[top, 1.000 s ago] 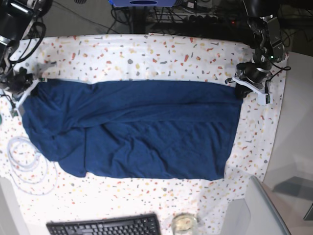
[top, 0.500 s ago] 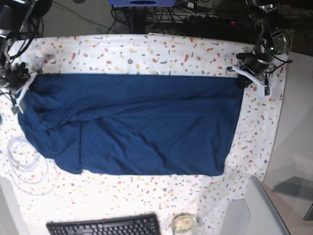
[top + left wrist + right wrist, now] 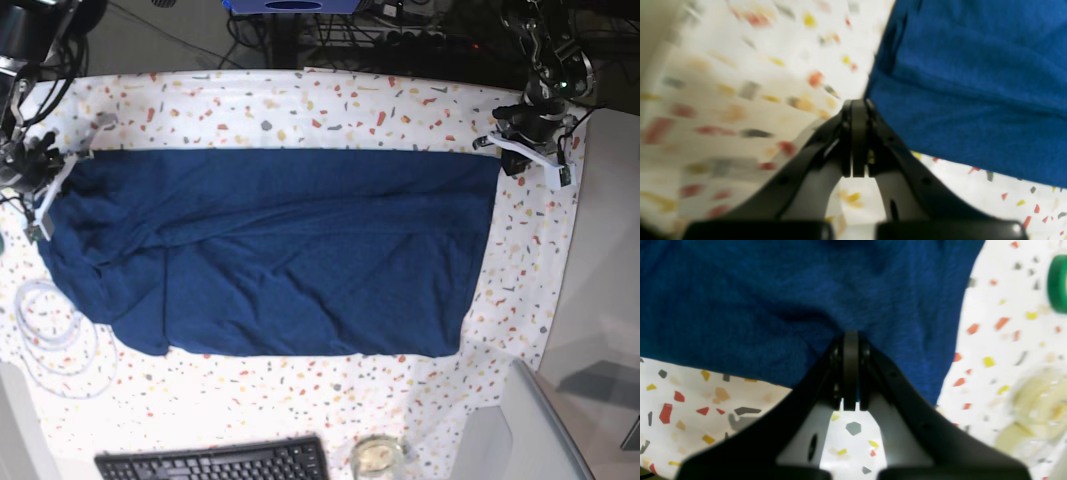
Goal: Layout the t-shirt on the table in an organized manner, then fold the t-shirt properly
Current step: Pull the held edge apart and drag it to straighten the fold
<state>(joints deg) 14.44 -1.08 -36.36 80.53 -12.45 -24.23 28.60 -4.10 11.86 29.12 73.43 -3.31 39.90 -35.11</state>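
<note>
A folded layer runs at a slant across the t-shirt, next to the t-shirt's corner that my left gripper holds, so next my left gripper opens and goes to that folded layer's end.
The dark navy t-shirt lies spread wide across the speckled white table, its far edge stretched nearly straight between my two grippers. My left gripper is at the shirt's far right corner. In the left wrist view it is shut, with the corner of the t-shirt meeting its tips. My right gripper is at the far left corner. In the right wrist view it is shut with its tips buried in the t-shirt. Folds and wrinkles gather in the shirt's near left part.
A coil of white cable lies near the shirt's left end. A black keyboard and a glass jar sit at the near edge. A green round object lies close to the right gripper. The table's right edge is close to the left gripper.
Both grippers have moved toward the far side of the table, dragging the shirt's far edge along. That edge is now straighter and the left gripper sits further right.
</note>
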